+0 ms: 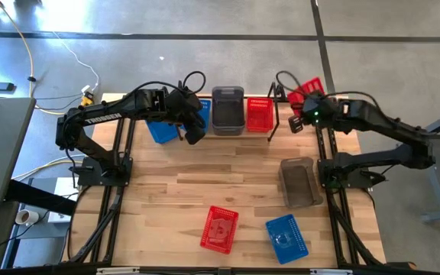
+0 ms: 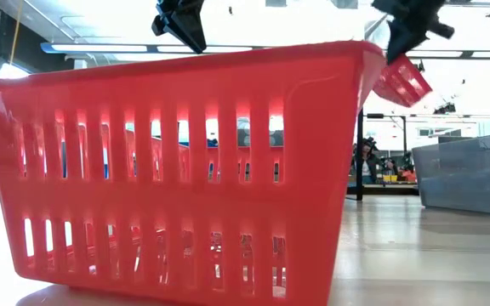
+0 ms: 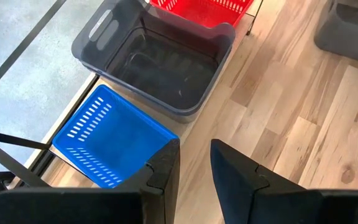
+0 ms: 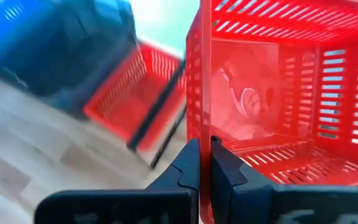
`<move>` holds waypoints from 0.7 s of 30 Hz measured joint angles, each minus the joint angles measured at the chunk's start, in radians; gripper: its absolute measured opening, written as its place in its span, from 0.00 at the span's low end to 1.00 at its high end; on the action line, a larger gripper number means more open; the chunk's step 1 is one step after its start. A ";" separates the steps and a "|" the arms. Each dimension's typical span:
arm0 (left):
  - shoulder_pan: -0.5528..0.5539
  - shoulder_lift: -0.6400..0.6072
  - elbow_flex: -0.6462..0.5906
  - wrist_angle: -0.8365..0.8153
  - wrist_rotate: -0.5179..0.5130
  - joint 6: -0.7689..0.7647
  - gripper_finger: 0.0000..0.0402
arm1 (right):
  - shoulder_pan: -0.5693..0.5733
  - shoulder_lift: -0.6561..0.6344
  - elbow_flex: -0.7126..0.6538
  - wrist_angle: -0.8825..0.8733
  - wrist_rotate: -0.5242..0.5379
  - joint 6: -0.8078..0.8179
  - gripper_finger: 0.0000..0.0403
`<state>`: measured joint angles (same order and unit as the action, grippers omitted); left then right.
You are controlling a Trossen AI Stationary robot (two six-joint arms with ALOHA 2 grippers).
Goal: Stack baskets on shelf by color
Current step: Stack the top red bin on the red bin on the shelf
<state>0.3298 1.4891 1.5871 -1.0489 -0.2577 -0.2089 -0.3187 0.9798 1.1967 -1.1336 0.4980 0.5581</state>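
Observation:
The red basket in my right gripper [image 1: 306, 91] is hanging at a tilt beyond the end of the shelf, so I should swing it in and lower it level into the shelf's red basket [image 1: 260, 114].
My right gripper [image 4: 205, 163] is shut on a red basket [image 1: 305, 92], held in the air beyond the shelf's right end; the low view shows that basket [image 2: 402, 81] up high. On the shelf [image 1: 273, 122] stand a blue basket [image 3: 104, 137], a grey basket [image 3: 160, 62] and a red basket [image 1: 260, 114] side by side. My left gripper [image 3: 194, 168] is open, hovering over the tabletop just in front of the blue basket's near corner. On the table lie a grey basket [image 1: 298, 182], a red basket [image 1: 219, 228] and a blue basket [image 1: 286, 237]. My right gripper pinches one side wall [image 4: 201, 118] of the red basket between its two fingers, one finger inside the basket and one outside. The basket [image 2: 402, 81] is lifted clear of table and shelf and hangs tilted below the gripper.
Thin black rod uprights [image 1: 273, 114] frame the shelf along the table's far edge. The loose red basket [image 2: 185, 170] fills most of the low view. Bare wooden tabletop [image 1: 228, 164] lies between the shelf and the three loose baskets.

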 joint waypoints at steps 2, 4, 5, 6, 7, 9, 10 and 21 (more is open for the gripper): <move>0.000 0.000 0.000 0.000 0.000 0.000 0.20 | 0.000 0.000 0.035 0.024 0.022 -0.065 0.00; 0.000 0.000 0.000 0.000 0.000 0.000 0.20 | -0.001 0.001 0.063 0.066 0.028 -0.146 0.00; 0.000 0.000 0.000 0.000 0.000 0.000 0.20 | -0.001 0.002 0.071 0.089 0.029 -0.188 0.00; 0.000 0.000 0.000 0.000 0.000 0.000 0.20 | -0.002 0.002 0.077 0.118 0.030 -0.232 0.00; 0.000 0.000 0.000 0.000 0.000 0.000 0.20 | -0.002 0.002 0.079 0.157 0.029 -0.278 0.00; 0.000 0.000 0.000 0.000 0.000 0.000 0.20 | -0.002 0.002 0.080 0.229 0.022 -0.373 0.00; 0.000 0.000 0.000 0.000 0.000 0.000 0.20 | -0.002 0.005 0.080 0.259 0.015 -0.427 0.00; 0.000 0.000 0.000 0.000 0.000 0.000 0.20 | 0.005 0.139 0.080 0.312 -0.157 -0.808 0.00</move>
<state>0.3297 1.4891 1.5871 -1.0489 -0.2577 -0.2092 -0.3137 1.1191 1.2770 -0.8214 0.3414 -0.2503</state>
